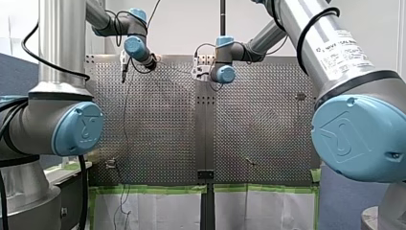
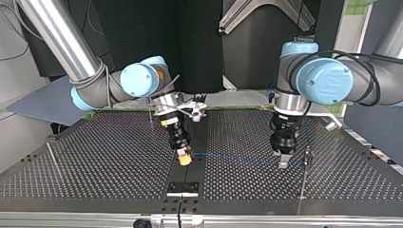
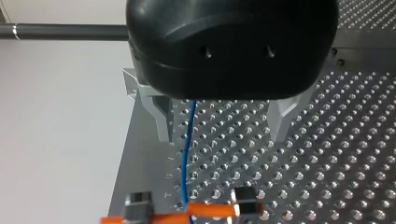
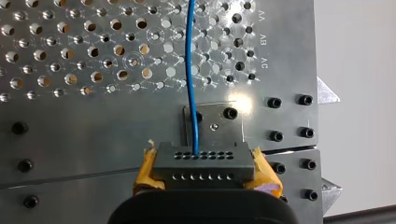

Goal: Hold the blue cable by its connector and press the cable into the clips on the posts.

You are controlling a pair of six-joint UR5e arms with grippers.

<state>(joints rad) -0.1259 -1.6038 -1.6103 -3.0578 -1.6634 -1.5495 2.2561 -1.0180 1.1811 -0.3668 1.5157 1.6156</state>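
I expect the blue cable (image 4: 188,51) to lean to the side at the grey connector but stay almost straight when I carry it, because it has only a slight curve (image 4: 192,104).
The blue cable (image 2: 237,157) stretches low over the perforated table between my two grippers. My right gripper (image 4: 204,171) has its yellow pads (image 4: 148,169) shut on the grey connector (image 4: 203,161), and the cable (image 4: 190,70) runs straight ahead from it. In the top view that gripper (image 2: 184,157) sits at the table's middle seam. My left gripper (image 3: 219,137) is open over the table, with metal fingers (image 3: 159,119) wide apart. The cable (image 3: 188,149) passes between them, close to one finger. In the top view my left gripper (image 2: 283,160) stands beside a thin post (image 2: 306,159).
More thin posts stand at the top view's left (image 2: 53,160) and near my right arm's wrist (image 2: 150,116). A black bracket (image 2: 183,188) sits on the centre seam near the table's near edge. Green tape (image 1: 153,189) lines one table edge in the front view.
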